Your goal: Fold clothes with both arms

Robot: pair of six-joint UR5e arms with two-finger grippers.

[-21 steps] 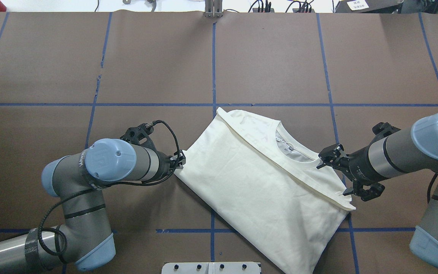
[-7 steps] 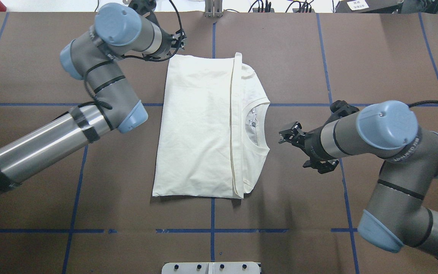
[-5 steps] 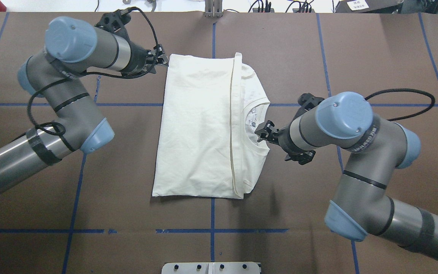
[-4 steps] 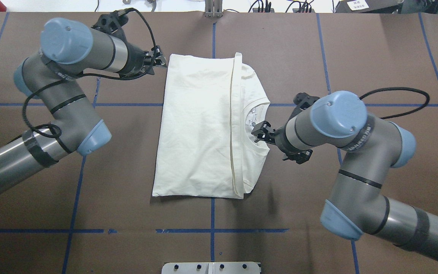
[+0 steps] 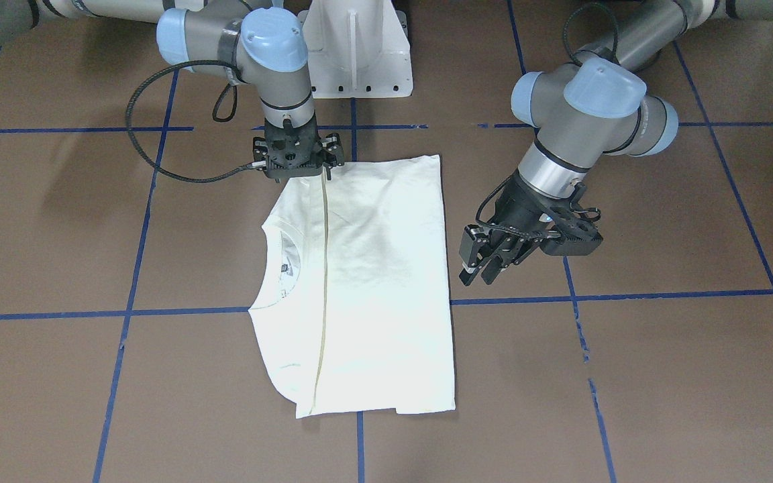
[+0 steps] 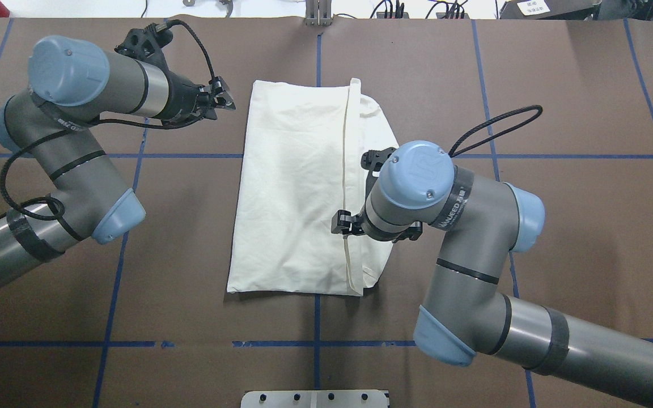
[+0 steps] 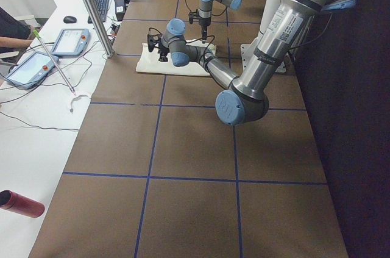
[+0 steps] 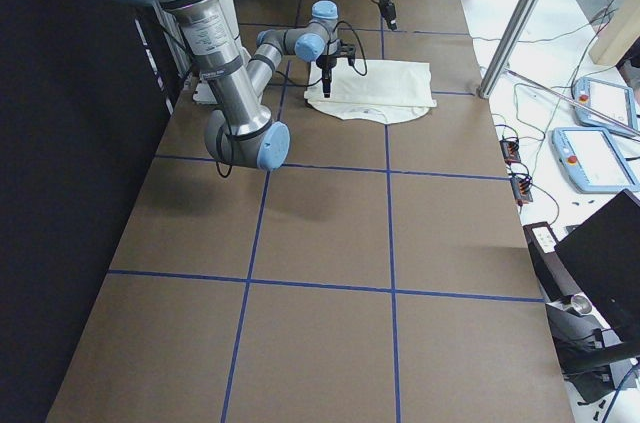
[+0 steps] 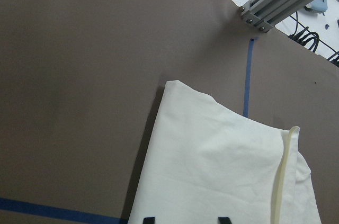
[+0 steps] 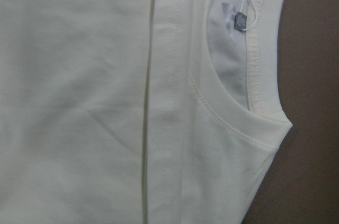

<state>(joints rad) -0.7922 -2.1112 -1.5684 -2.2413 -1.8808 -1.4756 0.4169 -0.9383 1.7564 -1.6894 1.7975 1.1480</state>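
Observation:
I expect the T-shirt to bend as one stack and cover the tan strip [image 5: 325, 282] when I fold, because the strip runs along the upper side of the T-shirt's flat layers [image 5: 388, 282].
The cream-white T-shirt [image 6: 292, 187] lies flat, folded into a tall rectangle with the plain side up and the print hidden. Its ribbed collar [image 5: 279, 268] faces my right side and shows in the upper right of the right wrist view [image 10: 254, 49]. My left gripper [image 6: 225, 102] is open and empty, just left of the shirt's far left corner and apart from it. Its two fingertips [image 9: 149, 219] show spread in the left wrist view. My right gripper [image 5: 298, 168] points straight down over the collar side of the shirt, looks open, and holds nothing. In the overhead view its wrist hides it.
The white pedestal base [image 5: 356, 50] stands at my side of the table. Blue tape lines [image 6: 315, 343] grid the brown table. A metal bracket [image 6: 315, 398] sits at the near edge and a post [image 6: 318, 14] at the far edge. The right arm's cable [image 6: 496, 127] loops above the table.
The shirt went from diagonal to square with the table, farther out. My left gripper then let go of the far left corner and backed left. My right arm moved left over the collar side.

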